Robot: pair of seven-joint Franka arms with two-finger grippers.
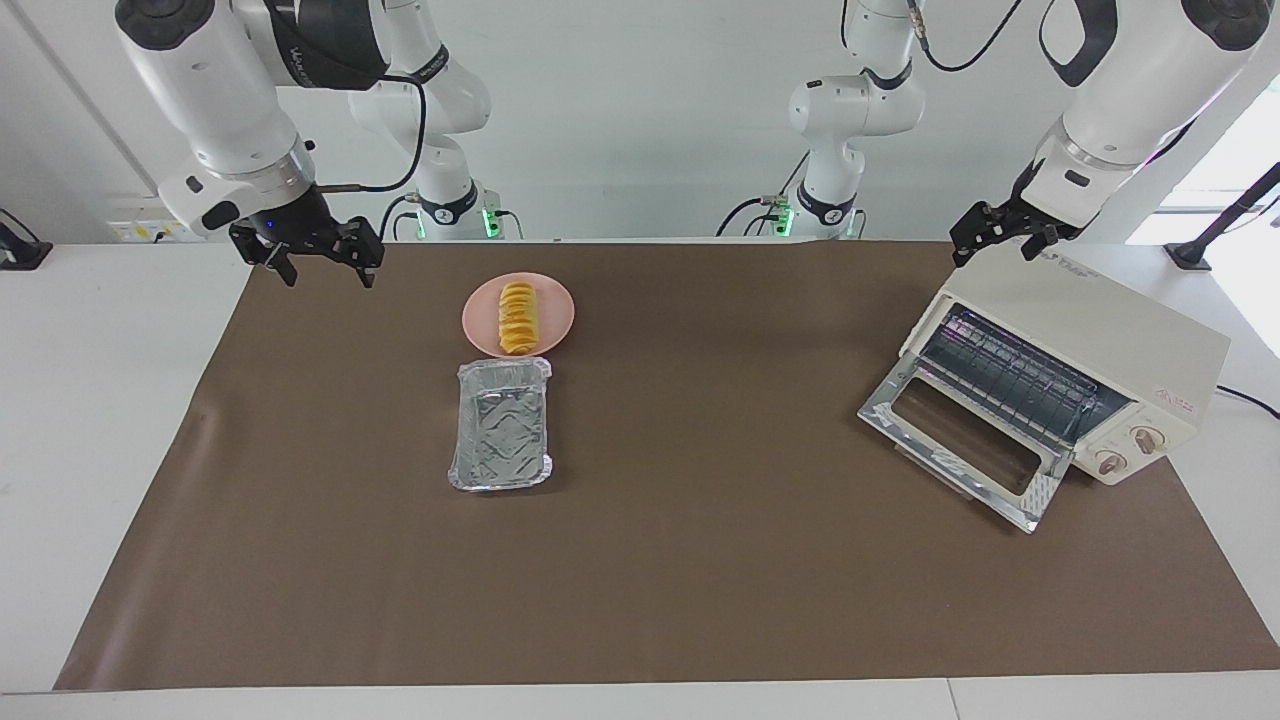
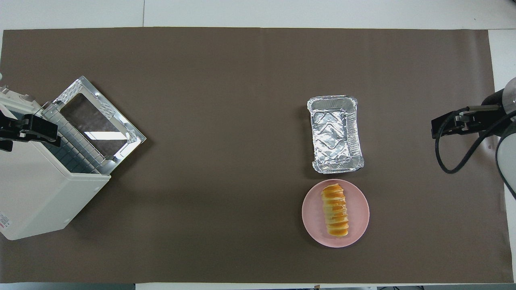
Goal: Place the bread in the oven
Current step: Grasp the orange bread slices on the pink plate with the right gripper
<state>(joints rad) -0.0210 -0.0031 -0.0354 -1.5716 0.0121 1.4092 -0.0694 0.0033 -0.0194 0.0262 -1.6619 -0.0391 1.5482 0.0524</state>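
My gripper is to lower the bread (image 2: 335, 210) into the foil tray. The bread should then lie flat inside the tray's rim, because the tray's hollow (image 2: 336, 133) is longer and wider.
The bread (image 1: 518, 318) (image 2: 335, 209), a ridged golden loaf, lies on a round pink plate (image 1: 552, 325) (image 2: 358, 215). The cream-white oven (image 1: 1100, 330) (image 2: 40, 193) stands at the left arm's end of the table with its glass door (image 1: 960, 440) (image 2: 96, 117) dropped open and the wire rack showing. My left gripper (image 1: 993, 250) (image 2: 30, 135) hangs open over the oven's top, holding nothing. My right gripper (image 1: 327, 272) (image 2: 443, 125) hangs open over the mat's edge at the right arm's end, apart from the plate.
A rectangular silver foil tray (image 1: 502, 424) (image 2: 335, 135) sits beside the plate, farther from the robots. A brown mat (image 1: 700, 560) (image 2: 225, 80) covers the white table. A black cable runs off the oven at the table's edge.
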